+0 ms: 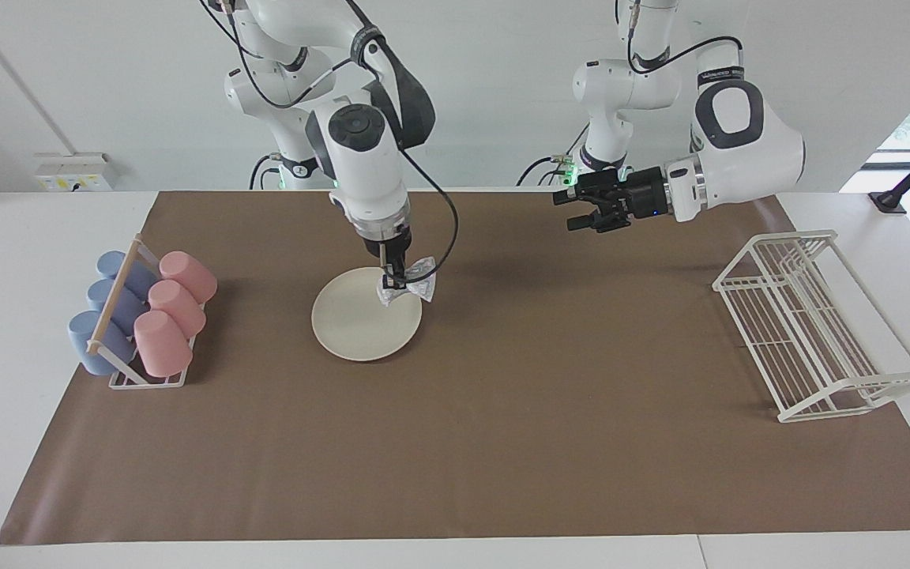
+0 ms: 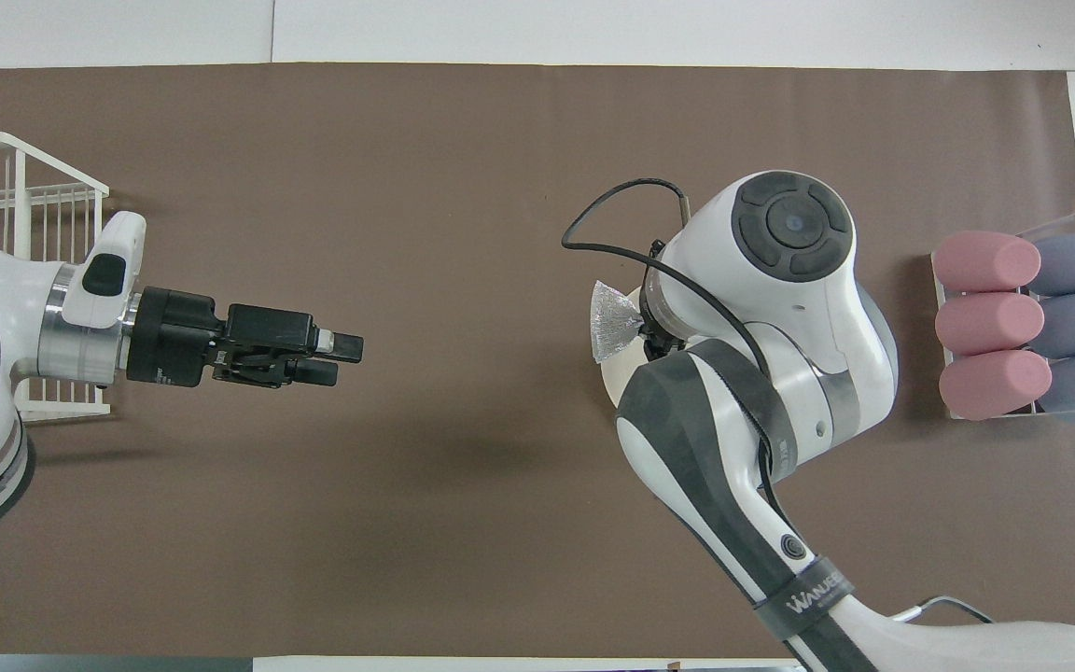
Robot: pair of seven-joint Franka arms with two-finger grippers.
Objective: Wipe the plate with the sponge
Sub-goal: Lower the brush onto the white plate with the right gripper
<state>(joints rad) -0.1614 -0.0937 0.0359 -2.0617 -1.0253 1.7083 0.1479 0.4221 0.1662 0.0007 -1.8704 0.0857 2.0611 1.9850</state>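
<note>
The sponge's loose end [image 2: 601, 320] spreads out wide next to the wrist, so the silvery sponge [image 2: 619, 323] will stay spread out when I take it to the white wire rack.
The cream-white plate [image 1: 360, 320] lies on the brown mat, toward the right arm's end. My right gripper [image 1: 396, 281] points straight down and is shut on the silvery sponge [image 1: 415, 289]. The sponge hangs at the plate's rim on the side toward the left arm. In the overhead view the right arm covers most of the plate [image 2: 612, 381], and the sponge [image 2: 614, 321] sticks out beside the wrist. My left gripper [image 1: 569, 212] [image 2: 337, 359] is held level above the mat, open and holding nothing, well apart from the plate.
A rack of pink and blue cups [image 1: 143, 316] stands at the right arm's end of the mat. A white wire rack [image 1: 810, 324] stands at the left arm's end. The brown mat [image 1: 502, 442] covers most of the table.
</note>
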